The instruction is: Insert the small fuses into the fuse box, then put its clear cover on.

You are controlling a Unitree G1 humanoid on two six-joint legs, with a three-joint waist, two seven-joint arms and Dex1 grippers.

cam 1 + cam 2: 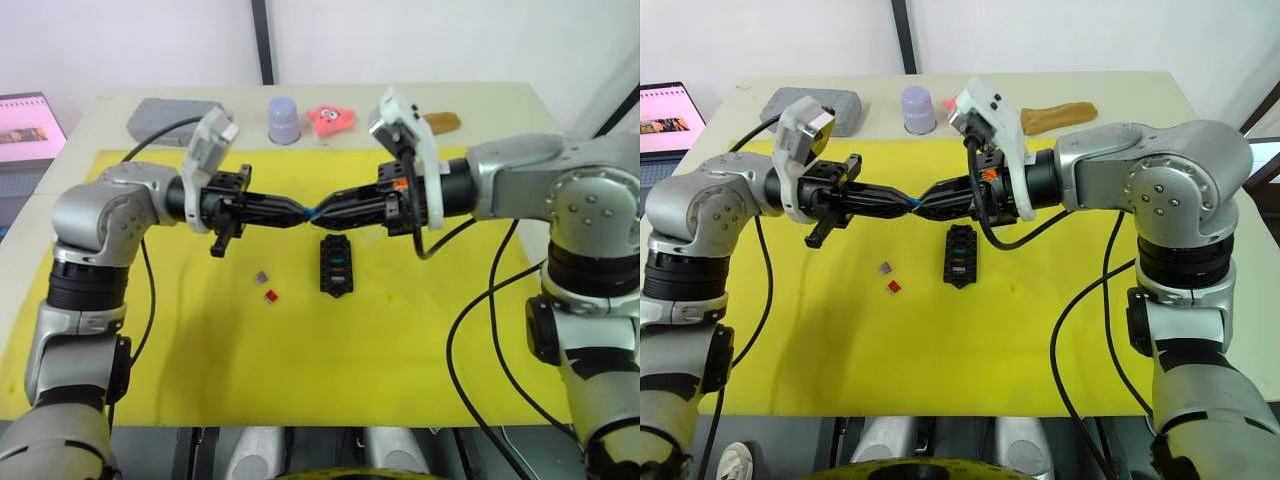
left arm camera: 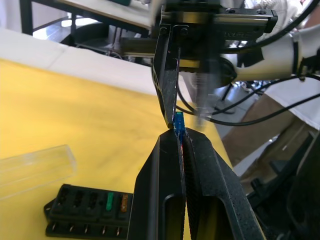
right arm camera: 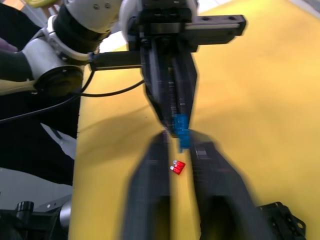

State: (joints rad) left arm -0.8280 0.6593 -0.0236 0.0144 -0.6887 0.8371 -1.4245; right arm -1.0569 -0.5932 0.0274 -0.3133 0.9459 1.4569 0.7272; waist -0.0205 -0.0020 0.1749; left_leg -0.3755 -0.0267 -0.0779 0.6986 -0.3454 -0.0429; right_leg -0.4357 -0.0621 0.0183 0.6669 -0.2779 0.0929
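The green fuse (image 1: 337, 261) is standing on its own in its slot. The blue fuse (image 3: 181, 130) should therefore stay in place beside it when I push the blue fuse into the fuse box.
Above the yellow mat (image 1: 200, 360) my two grippers meet tip to tip. My left gripper (image 1: 306, 212) is shut on a small blue fuse (image 2: 178, 121), held at its fingertips. My right gripper (image 1: 324, 212) is open, its fingers standing on either side of that fuse (image 3: 182, 128). Below them lies the black fuse box (image 1: 336, 265) with a green and an amber fuse (image 2: 124, 201) in its slots. A purple fuse (image 1: 261, 276) and a red fuse (image 1: 270, 296) lie loose on the mat to its left. The clear cover (image 2: 35, 167) lies on the mat beside the box.
Along the table's far edge stand a grey case (image 1: 175, 115), a lavender cup (image 1: 284, 120), a pink toy (image 1: 330, 118) and a brown object (image 1: 440, 122). A laptop (image 1: 25, 130) sits off the table at the far left.
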